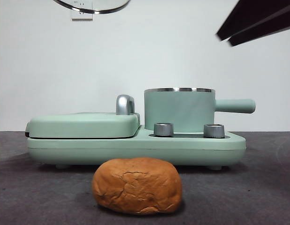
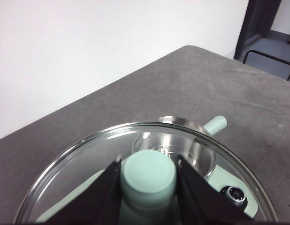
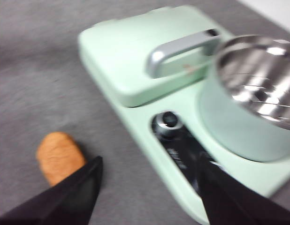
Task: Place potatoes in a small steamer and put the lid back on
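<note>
The potato (image 1: 137,186) will rest completely below the steamer's rim once I lower it in, because the steamer's steel inside (image 3: 258,77) is wide and deep.
The potato (image 1: 137,185), an orange-brown cracked lump, lies on the dark table in front of the appliance; the right wrist view shows the potato (image 3: 59,157) beside one jaw. The small steamer (image 1: 179,110), a mint-green pot with a steel rim and side handle, stands open on the base, and the steamer (image 3: 253,103) has a bare steel inside. My left gripper (image 2: 148,161) is shut on the mint knob of the glass lid (image 2: 79,168), held high above the steamer (image 2: 175,145). Only the lid's rim (image 1: 93,7) shows at the front view's top. My right gripper (image 3: 149,159) is open and empty, high at the right (image 1: 255,23).
The mint-green base (image 1: 135,146) carries a flat hinged griddle cover (image 1: 84,124) with a chrome handle (image 1: 125,104) and two steel knobs (image 1: 164,129). The table's far edge (image 2: 135,75) meets a white wall.
</note>
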Robot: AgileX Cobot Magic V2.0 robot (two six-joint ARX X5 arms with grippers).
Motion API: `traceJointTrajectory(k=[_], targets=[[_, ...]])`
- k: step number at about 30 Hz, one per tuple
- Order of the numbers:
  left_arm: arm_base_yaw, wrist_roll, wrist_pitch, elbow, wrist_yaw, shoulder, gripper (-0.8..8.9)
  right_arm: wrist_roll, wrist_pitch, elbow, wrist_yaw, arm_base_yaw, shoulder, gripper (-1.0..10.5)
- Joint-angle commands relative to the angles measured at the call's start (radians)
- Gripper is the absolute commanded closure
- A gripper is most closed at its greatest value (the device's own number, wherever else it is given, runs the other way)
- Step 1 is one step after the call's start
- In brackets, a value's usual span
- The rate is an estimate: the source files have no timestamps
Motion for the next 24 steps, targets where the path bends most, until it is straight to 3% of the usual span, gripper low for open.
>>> traceJointTrajectory(k=[1, 13, 24], targets=[[0.010, 0.005, 0.015, -0.022, -0.003, -0.051, 8.03, -0.028, 0.021, 0.017, -0.003, 0.060, 0.043, 6.2], [0.077, -0.068, 0.018, -0.316, -0.032, -0.316, 8.04, -0.067, 0.053, 0.017, 0.000, 0.237, 0.245, 6.2], [0.098, -0.099, 0.017, -0.363, -0.032, -0.399, 8.04, -0.054, 0.148, 0.018, -0.004, 0.287, 0.477, 5.5]])
